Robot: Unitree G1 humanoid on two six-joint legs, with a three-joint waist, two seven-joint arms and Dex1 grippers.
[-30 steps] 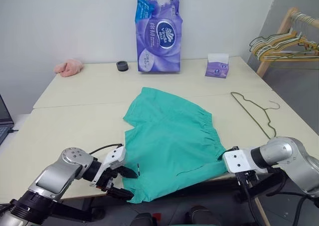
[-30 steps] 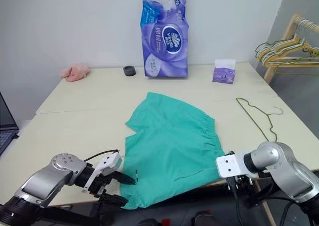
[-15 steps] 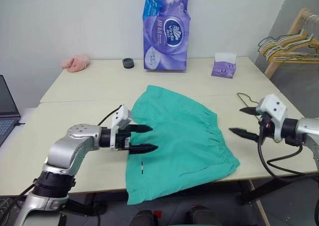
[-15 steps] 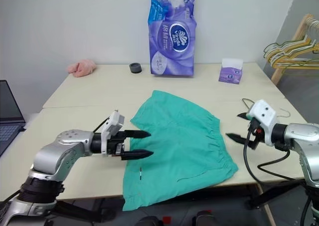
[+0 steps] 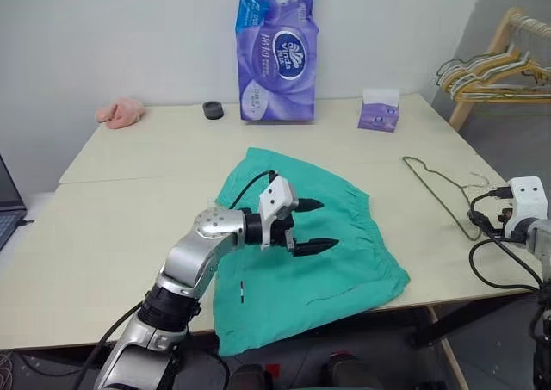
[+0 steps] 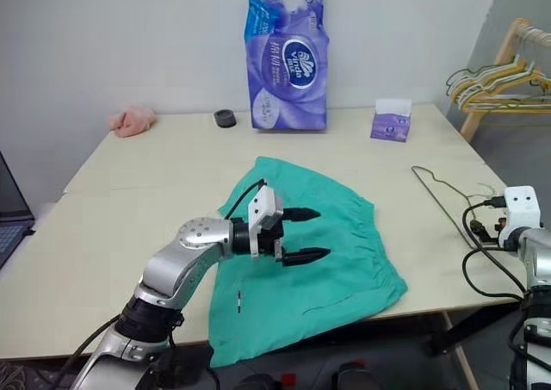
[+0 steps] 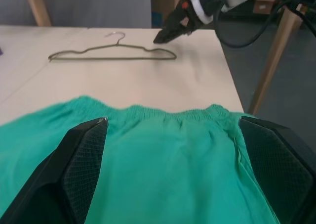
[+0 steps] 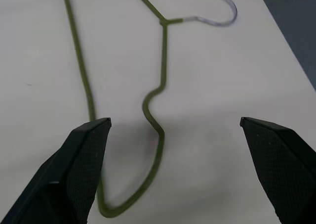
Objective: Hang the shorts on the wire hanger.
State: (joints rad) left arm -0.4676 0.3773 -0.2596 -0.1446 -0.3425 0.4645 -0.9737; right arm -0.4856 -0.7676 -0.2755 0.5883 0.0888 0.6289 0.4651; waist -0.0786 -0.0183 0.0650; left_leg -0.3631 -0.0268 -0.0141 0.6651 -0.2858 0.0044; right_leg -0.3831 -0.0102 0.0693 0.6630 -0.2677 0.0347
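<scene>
The waistband point(image 5: 388, 254) is bunched up in ruffles point(image 5: 372, 226), so it will open around the far corner of the wire hanger when I push the hanger in.
The teal-green shorts point(image 5: 344, 269) lie flat on the table, the gathered waistband point(image 7: 168, 112) toward the right and one leg hanging over the front edge. My left gripper point(image 5: 327, 224) hovers open over the middle of the shorts, pointing right at the waistband, with nothing between its fingers point(image 7: 84, 159). The wire hanger point(image 5: 439, 188) lies flat on the table to the right of the shorts, hook point(image 8: 222, 16) toward the table's right edge. My right gripper point(image 8: 175, 120) is open just above the hanger's near corner, holding nothing.
A tall purple tissue pack point(image 5: 275, 54), a small purple tissue box point(image 5: 377, 112), a black round cap point(image 5: 211, 110) and a pink cloth point(image 5: 119, 112) stand along the back of the table. A wooden rack with bunched hangers point(image 5: 491, 67) is off the right side.
My left gripper has travelled right and upward from the shorts' left hem to above their middle. My right gripper has swung out to the right, over the hanger. Both stay open.
</scene>
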